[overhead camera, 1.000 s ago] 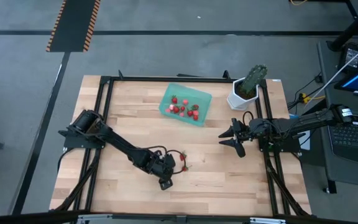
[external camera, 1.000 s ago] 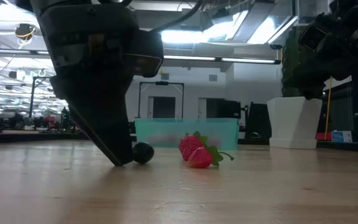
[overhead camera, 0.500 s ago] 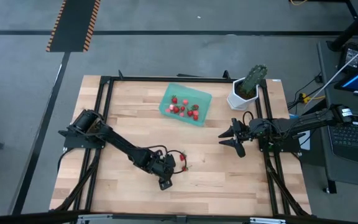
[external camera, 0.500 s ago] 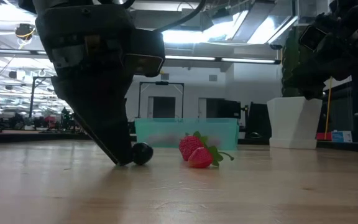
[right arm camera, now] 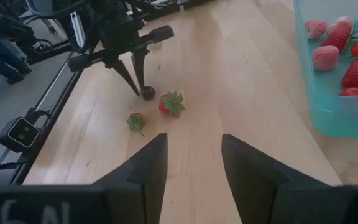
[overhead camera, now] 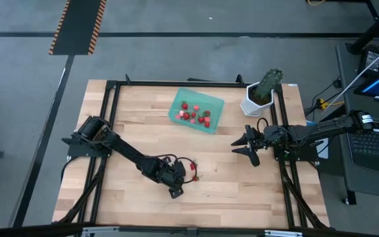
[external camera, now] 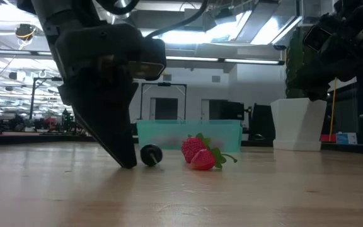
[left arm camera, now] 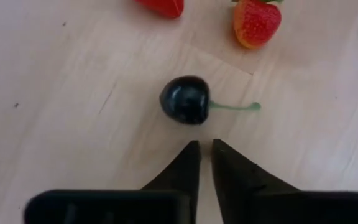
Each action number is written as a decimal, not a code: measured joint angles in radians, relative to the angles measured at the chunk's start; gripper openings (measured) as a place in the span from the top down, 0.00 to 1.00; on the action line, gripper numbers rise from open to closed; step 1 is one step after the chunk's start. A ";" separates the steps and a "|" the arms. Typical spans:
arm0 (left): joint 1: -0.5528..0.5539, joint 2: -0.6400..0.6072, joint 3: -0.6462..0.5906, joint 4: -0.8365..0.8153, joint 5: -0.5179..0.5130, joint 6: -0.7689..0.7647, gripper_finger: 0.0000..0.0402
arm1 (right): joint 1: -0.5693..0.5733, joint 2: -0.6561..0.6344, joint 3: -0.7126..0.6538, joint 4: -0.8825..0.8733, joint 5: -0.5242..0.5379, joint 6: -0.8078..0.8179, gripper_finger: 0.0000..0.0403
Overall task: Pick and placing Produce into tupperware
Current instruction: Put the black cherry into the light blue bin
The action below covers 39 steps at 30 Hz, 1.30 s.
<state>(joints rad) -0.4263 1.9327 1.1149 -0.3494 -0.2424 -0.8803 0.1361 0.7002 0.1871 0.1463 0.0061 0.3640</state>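
I should lift my left gripper's shut fingers, which sit short of the dark cherry, then open and turn them before closing around the dark cherry's round body (left arm camera: 185, 99).
A dark cherry (left arm camera: 185, 99) with a green stem lies on the wooden table, just beyond the tips of my left gripper (left arm camera: 205, 148). The gripper is shut, points steeply down near the table's front middle (overhead camera: 174, 187), and has nothing between its fingers. In the low view the cherry (external camera: 151, 155) sits a little apart from the finger. Two red strawberries (overhead camera: 195, 170) lie just past the cherry. The teal tupperware (overhead camera: 176, 108) at the far middle holds several berries. My right gripper (right arm camera: 194, 140) hangs open above the table's right side (overhead camera: 245, 148).
A green cactus in a white pot (overhead camera: 262, 92) stands at the far right corner, beside the tupperware. A black frame rail (overhead camera: 107, 118) runs along the table's left and right sides. Bare wood lies between the strawberries and the tupperware.
The dark cherry has rolled a short way from my left gripper's finger toward the strawberries and now sits clear of it. The left gripper has tipped slightly in place. My right gripper has kept still.
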 joint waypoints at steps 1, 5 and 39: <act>0.000 0.000 0.000 -0.001 0.000 0.001 0.93 | 0.000 0.000 0.000 0.000 0.000 0.000 0.62; 0.001 0.000 0.000 -0.005 0.024 0.052 0.99 | 0.000 0.000 0.000 0.000 0.000 0.001 0.62; -0.021 -0.098 -0.003 -0.068 -0.087 0.665 0.53 | 0.000 0.000 0.000 -0.002 0.000 0.000 0.62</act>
<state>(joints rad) -0.4477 1.8351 1.1118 -0.4176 -0.3297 -0.2151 0.1363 0.7002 0.1871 0.1440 0.0059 0.3645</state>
